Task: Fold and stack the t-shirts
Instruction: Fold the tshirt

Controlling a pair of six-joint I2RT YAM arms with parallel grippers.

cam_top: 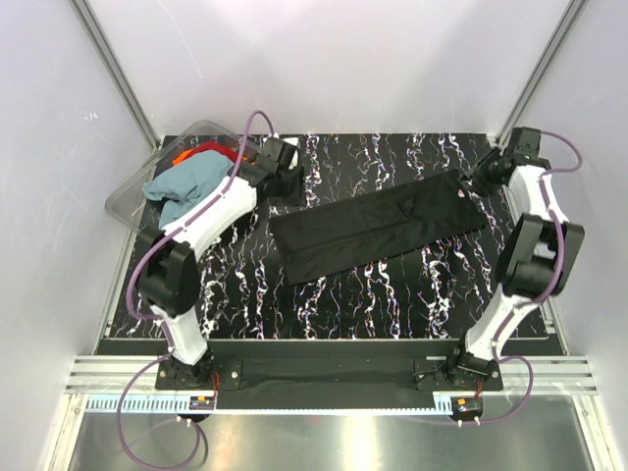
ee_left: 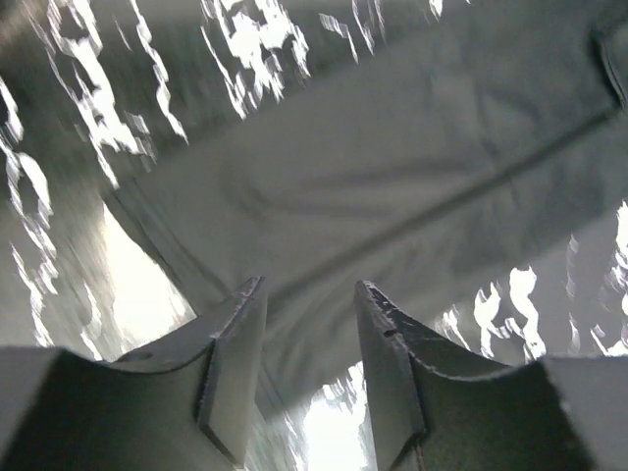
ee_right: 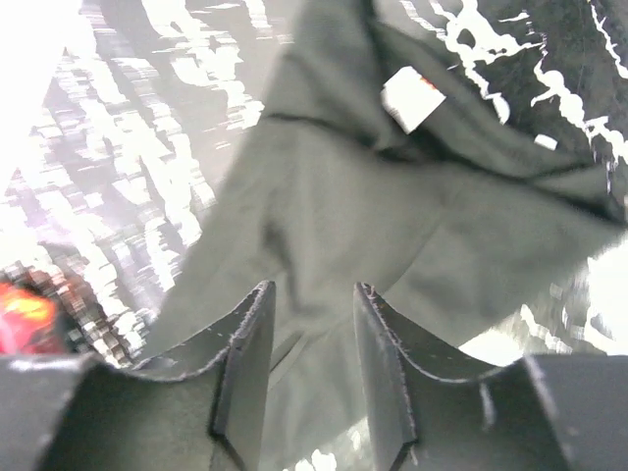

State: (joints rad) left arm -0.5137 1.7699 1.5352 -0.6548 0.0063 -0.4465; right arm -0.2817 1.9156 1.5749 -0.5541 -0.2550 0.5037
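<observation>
The black t-shirt strip (cam_top: 373, 228) is lying across the line of my arms. My left gripper should swing its hem toward the near edge, and my right gripper should swing its collar end (cam_top: 465, 208) inward and toward the far edge.
A black t-shirt (cam_top: 378, 231) lies folded into a long strip, slanting across the middle of the marbled table (cam_top: 392, 294). My left gripper (cam_top: 287, 183) hovers at the strip's far left end. In the left wrist view it (ee_left: 312, 287) is open, with the black cloth (ee_left: 392, 177) below its tips. My right gripper (cam_top: 472, 183) is at the strip's far right end. It (ee_right: 314, 287) stands open over the collar end of the shirt (ee_right: 392, 226), where a white label (ee_right: 410, 98) shows. The teal-blue t-shirt (cam_top: 186, 186) and the red-orange t-shirt (cam_top: 201, 152) lie bunched in the tub.
A clear plastic tub (cam_top: 128, 191) sits at the table's far left corner, under my left arm. White walls close in the table on three sides. The arm bases stand at the near edge. A blur of red-orange cloth (ee_right: 25, 314) shows at the left of the right wrist view.
</observation>
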